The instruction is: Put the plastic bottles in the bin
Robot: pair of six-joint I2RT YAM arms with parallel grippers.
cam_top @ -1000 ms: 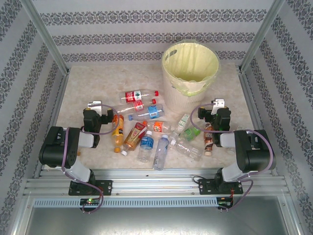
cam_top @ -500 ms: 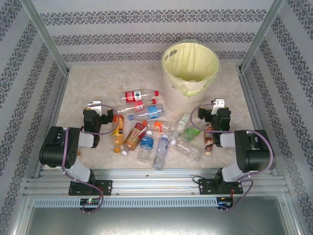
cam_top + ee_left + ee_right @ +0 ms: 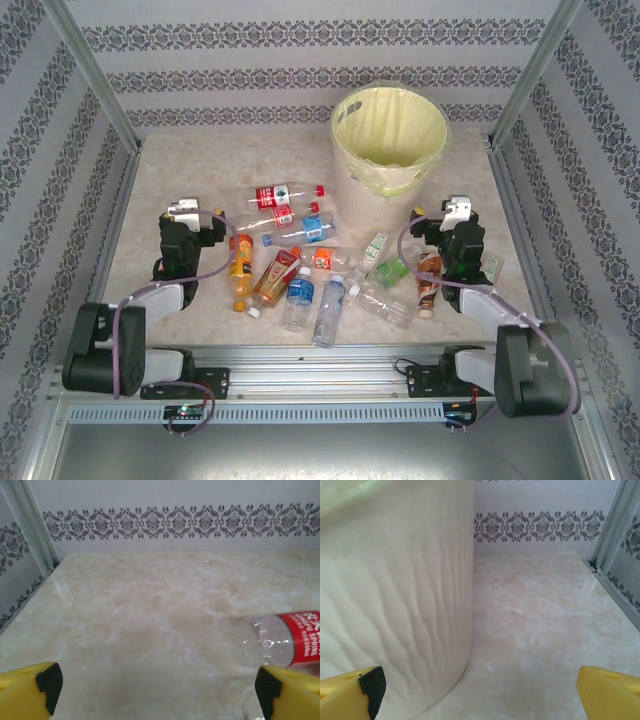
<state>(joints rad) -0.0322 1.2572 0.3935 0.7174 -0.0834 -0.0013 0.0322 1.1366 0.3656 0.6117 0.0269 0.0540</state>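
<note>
My right gripper's open fingers still point forward past the brown bottle (image 3: pixel 427 286), so I should first rise and tilt them down toward its body (image 3: pixel 429 268) before going down to straddle it.
Several plastic bottles (image 3: pixel 300 270) lie scattered on the marble table between my arms: a red-label one (image 3: pixel 283 195) at the far side, a blue-label one (image 3: pixel 302 232), an orange one (image 3: pixel 240 268) and a brown one (image 3: pixel 428 280). The pale-yellow bin (image 3: pixel 372 205) stands behind them at the back right. My left gripper (image 3: pixel 188 218) is open and empty, left of the pile. In the left wrist view, the left gripper (image 3: pixel 157 690) has the red-label bottle (image 3: pixel 280 640) ahead to its right. My right gripper (image 3: pixel 455 215) is open and empty beside the bin. The bin wall (image 3: pixel 395 605) rises close at the left of the right gripper (image 3: pixel 480 690).
Patterned walls and metal frame posts (image 3: pixel 95 80) close in the table on three sides. Bare marble (image 3: pixel 150 605) lies ahead of the left gripper, and bare floor (image 3: pixel 540 620) lies between the bin and the right wall post (image 3: pixel 610 530).
Both arms have stretched out and risen higher. The left gripper shifted a little left and away; the right gripper shifted right and away. The bottles and bin have not moved.
</note>
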